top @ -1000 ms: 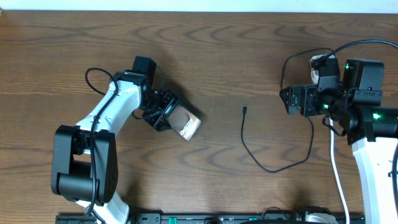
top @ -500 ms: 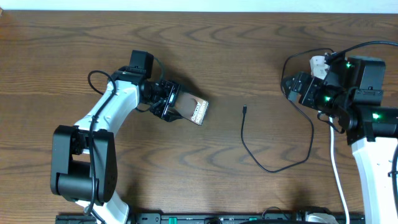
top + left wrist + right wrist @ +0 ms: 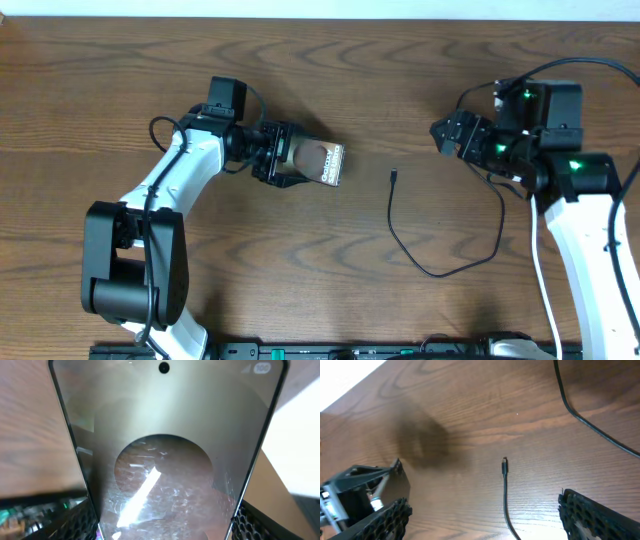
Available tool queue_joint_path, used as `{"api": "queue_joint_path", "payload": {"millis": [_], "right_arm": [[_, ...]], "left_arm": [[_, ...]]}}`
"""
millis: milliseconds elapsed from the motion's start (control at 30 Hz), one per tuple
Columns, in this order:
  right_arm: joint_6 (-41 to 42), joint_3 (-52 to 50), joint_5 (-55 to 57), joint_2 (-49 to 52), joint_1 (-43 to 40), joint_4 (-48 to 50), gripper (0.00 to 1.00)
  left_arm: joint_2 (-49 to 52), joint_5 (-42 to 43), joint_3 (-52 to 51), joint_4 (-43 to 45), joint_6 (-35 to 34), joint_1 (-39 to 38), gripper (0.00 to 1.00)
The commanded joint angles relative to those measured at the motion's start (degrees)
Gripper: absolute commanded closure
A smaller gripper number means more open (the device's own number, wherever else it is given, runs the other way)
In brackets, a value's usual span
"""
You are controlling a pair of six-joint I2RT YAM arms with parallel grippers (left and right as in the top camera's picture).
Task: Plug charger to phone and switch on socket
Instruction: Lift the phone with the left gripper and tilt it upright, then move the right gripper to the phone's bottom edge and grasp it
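The phone's loose end (image 3: 331,164) juts clear of my left gripper, so my right gripper keeps moving toward that end until its open fingers straddle the phone.
My left gripper (image 3: 290,160) is shut on the phone (image 3: 322,162) and holds it left of centre, its free end pointing right. In the left wrist view the phone (image 3: 165,435) fills the frame between my fingers (image 3: 160,527), showing a large round mark. The charger's plug tip (image 3: 394,176) lies on the table at centre; its thin black cable (image 3: 440,272) loops down and right. My right gripper (image 3: 445,133) is open and empty, up and right of the tip. In the right wrist view the tip (image 3: 505,461) lies ahead between my open fingers (image 3: 487,520). The socket is hidden behind the right arm.
A thick white cord (image 3: 541,265) runs down the table beside the right arm. More black cable (image 3: 590,425) crosses the top right of the right wrist view. The left arm's gripper (image 3: 360,490) shows at that view's left edge.
My left gripper has turned and carried the phone up and to the right, now pointing toward the plug tip. My right gripper has swung left toward the cable tip.
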Motion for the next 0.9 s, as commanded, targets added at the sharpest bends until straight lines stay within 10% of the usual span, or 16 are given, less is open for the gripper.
{"api": "queue_joint_path", "payload": {"millis": [0, 400, 867], "right_arm": [[0.9, 0.7, -0.2, 0.8, 0.4, 0.2, 0.06], [0.9, 0.7, -0.2, 1.2, 0.4, 1.3, 0.04], [-5.6, 0.6, -13.7, 8.7, 5.8, 8.0, 0.01]], "left_arm": [[-1.9, 10.4, 1.4, 1.0, -3.5, 0.6, 0.93], [-1.9, 18.0, 1.4, 1.0, -3.9, 0.6, 0.93], [-1.9, -7.7, 1.4, 0.9, -4.2, 0.6, 0.93]]}}
